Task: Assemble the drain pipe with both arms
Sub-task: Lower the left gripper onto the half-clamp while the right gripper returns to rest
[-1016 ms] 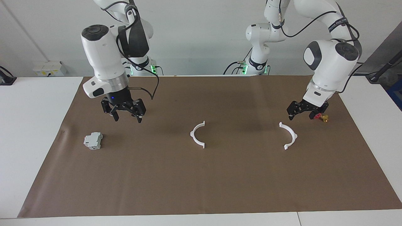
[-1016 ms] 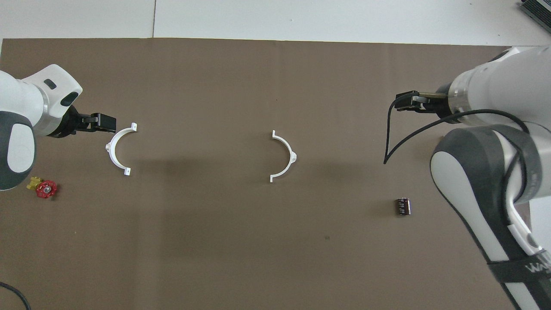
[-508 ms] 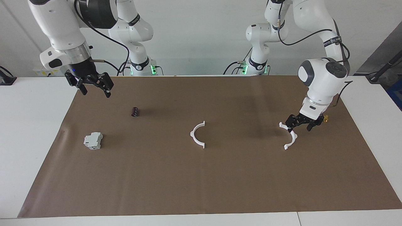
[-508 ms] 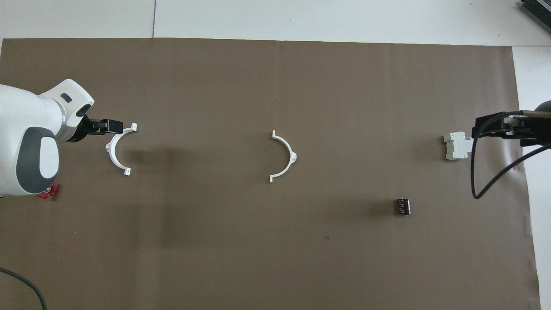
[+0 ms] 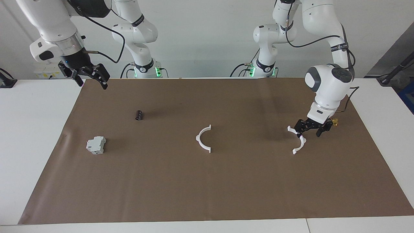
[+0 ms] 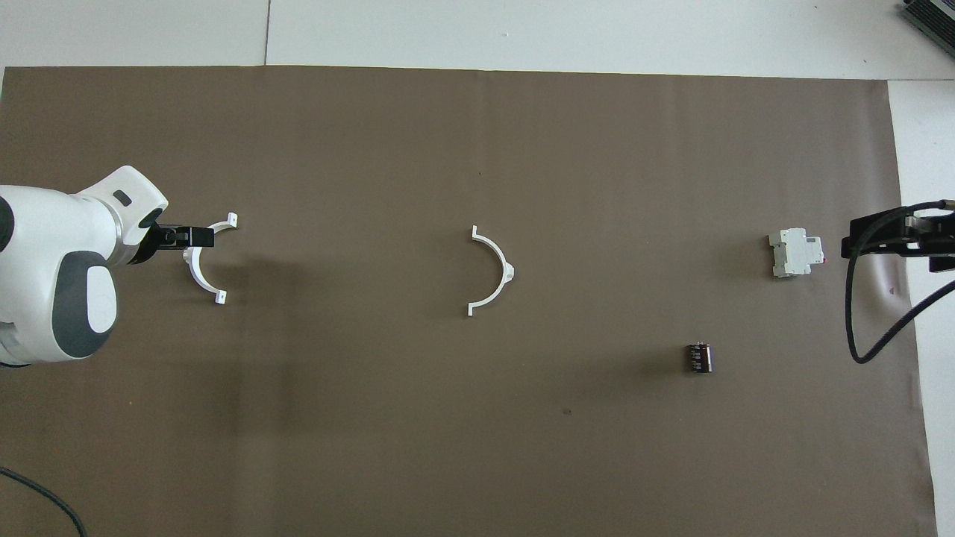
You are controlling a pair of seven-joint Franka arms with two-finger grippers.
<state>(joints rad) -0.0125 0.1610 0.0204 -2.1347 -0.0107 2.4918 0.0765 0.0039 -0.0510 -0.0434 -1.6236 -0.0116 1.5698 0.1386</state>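
Observation:
The middle of the arc should be under my left gripper before I grip. The gripper hovers too far toward the half-ring's end farther from the robots, so I should move it back.
The drain pipe lies as two separate white half-rings on the brown mat. One half-ring rests in the middle of the mat. The other half-ring lies toward the left arm's end. My left gripper is open and low over that half-ring, one finger over its arc. Whether it touches the plastic I cannot tell. My right gripper hangs open and empty, high over the mat's edge at the right arm's end.
A grey boxy block sits near the right arm's end. A small dark cylinder lies nearer the robots than the block. A red-and-gold valve peeks out beside the left gripper.
The left gripper came down over the half-ring at its end. The right arm rose and swung outward to the mat's edge, uncovering the dark cylinder.

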